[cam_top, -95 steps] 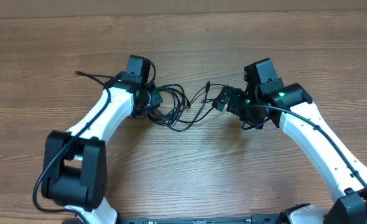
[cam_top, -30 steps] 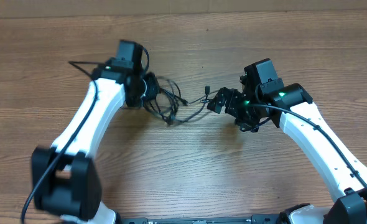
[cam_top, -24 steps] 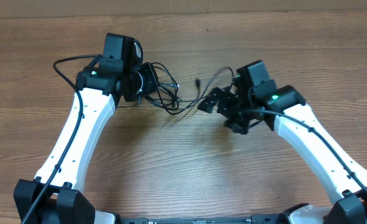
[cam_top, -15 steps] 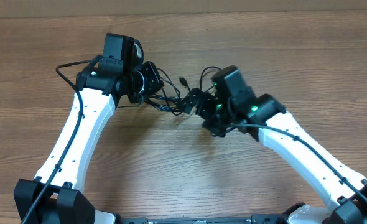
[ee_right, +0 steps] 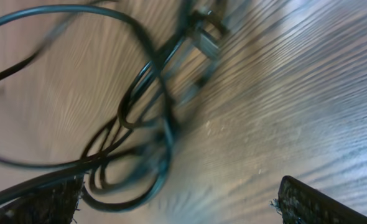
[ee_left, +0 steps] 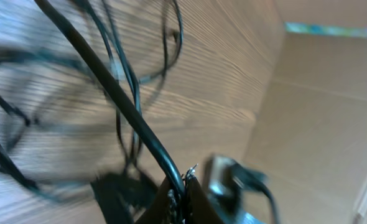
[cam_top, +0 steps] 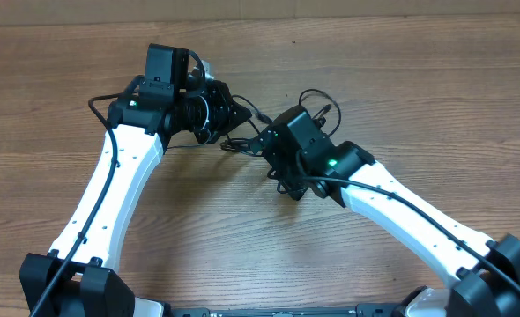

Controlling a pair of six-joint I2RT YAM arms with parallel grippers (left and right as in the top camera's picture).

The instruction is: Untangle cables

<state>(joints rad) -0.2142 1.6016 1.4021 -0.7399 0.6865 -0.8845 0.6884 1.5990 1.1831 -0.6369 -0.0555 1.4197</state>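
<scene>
I should move my open right gripper back clear of the heap of cables before it reaches toward the cable at my left gripper (cam_top: 253,107), because cable loops (ee_right: 167,134) crowd one of its fingers.
The cables (cam_top: 236,141) are thin black cords bunched between my two grippers at the table's middle, with a loose loop (cam_top: 316,97) behind the right wrist. My left gripper (cam_top: 223,111) is shut on a black cable (ee_left: 127,118); in the left wrist view the jaws (ee_left: 182,186) pinch it while other strands (ee_left: 118,74) hang blurred over the wood. My right gripper (cam_top: 262,144) sits just right of the bunch, open. In the right wrist view its fingers (ee_right: 311,202) stand wide apart, and cable loops (ee_right: 143,118) with a small plug (ee_right: 205,34) lie by the left finger.
The wooden table (cam_top: 401,79) spreads all around. A cardboard wall (ee_left: 314,112) rises behind it. Thicker black arm cables (cam_top: 97,106) run along both white arms.
My right arm has swung left across the table until its open gripper reached the bunch. The left gripper has turned toward the right, keeping its hold on the cable.
</scene>
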